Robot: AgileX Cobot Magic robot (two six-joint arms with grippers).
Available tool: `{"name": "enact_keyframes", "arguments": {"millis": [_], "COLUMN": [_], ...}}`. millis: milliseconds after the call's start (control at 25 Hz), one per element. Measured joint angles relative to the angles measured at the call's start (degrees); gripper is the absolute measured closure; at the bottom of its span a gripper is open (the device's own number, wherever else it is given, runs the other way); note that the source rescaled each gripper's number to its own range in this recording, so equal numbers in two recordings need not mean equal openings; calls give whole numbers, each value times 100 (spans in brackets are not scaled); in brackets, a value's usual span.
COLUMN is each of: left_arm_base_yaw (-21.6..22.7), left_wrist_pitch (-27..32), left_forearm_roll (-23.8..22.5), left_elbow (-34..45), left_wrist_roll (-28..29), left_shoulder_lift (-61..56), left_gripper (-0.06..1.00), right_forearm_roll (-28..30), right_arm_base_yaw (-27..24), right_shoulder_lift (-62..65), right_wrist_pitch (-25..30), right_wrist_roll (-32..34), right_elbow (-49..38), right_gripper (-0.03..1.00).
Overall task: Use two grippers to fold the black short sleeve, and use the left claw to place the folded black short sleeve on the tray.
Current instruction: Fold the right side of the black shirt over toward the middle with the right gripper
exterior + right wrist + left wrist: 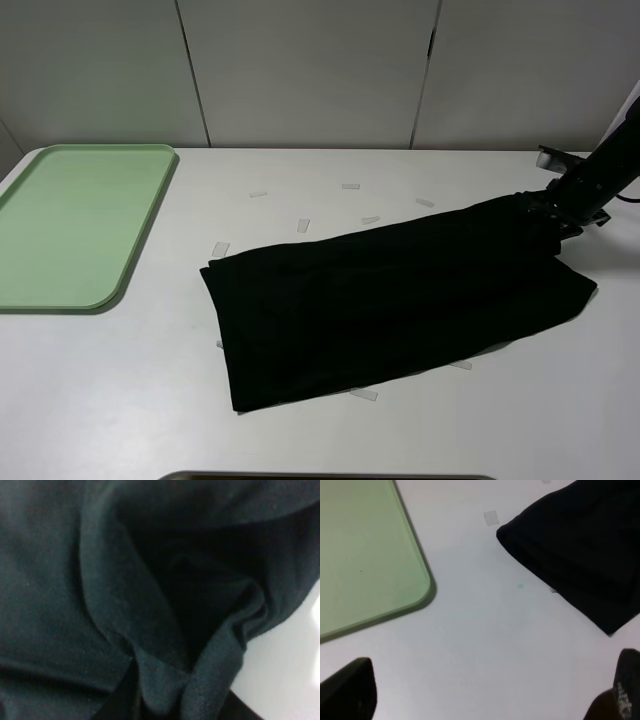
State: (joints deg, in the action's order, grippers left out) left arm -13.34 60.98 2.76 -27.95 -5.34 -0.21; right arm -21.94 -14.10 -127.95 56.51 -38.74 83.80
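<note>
The black short sleeve is stretched straight to its far corner [528, 204] in my right gripper. I should bring that corner back in and lay it over the black short sleeve's middle [435, 240].
The black short sleeve [390, 300] lies folded into a long band across the middle of the white table. My right gripper [553, 208] sits at its far right corner. In the right wrist view, bunched folds of the black fabric [165, 680] are pinched between the jaws and fill the frame. The mint-green tray [80, 225] rests empty at the left. My left gripper [485, 692] is out of the high view. Its own camera shows the two dark fingertips [350, 687] wide apart over bare table, between the tray's corner [415, 590] and the shirt's near end [580, 545].
Several small clear tape strips [303, 225] are stuck on the table around the shirt. A dark object's edge [330, 476] shows at the table's front edge. A panelled wall closes the back.
</note>
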Motion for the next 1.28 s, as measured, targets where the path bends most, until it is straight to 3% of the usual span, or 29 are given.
{"name": "enact_keyframes", "arguments": {"millis": [200, 400, 720, 1120, 1280], "left_arm_base_yaw": [0, 0, 0, 0, 0], "left_wrist_pitch": [0, 0, 0, 0, 0], "left_forearm_roll": [0, 0, 0, 0, 0], "left_elbow": [0, 0, 0, 0, 0], "left_wrist_roll": [0, 0, 0, 0, 0], "left_shoulder_lift": [0, 0, 0, 0, 0], "left_gripper": [1, 1, 1, 1, 1], "right_forearm_roll": [963, 2095, 3788, 3859, 3725], "right_arm_base_yaw": [211, 382, 845, 1804, 2134], "right_shoulder_lift": [221, 523, 965, 1075, 1075], "right_wrist_pitch": [-494, -930, -810, 358, 554], "right_wrist_roll": [875, 2403, 4604, 5185, 5215], "right_elbow": [0, 0, 0, 0, 0], "right_gripper": [79, 79, 79, 79, 79]}}
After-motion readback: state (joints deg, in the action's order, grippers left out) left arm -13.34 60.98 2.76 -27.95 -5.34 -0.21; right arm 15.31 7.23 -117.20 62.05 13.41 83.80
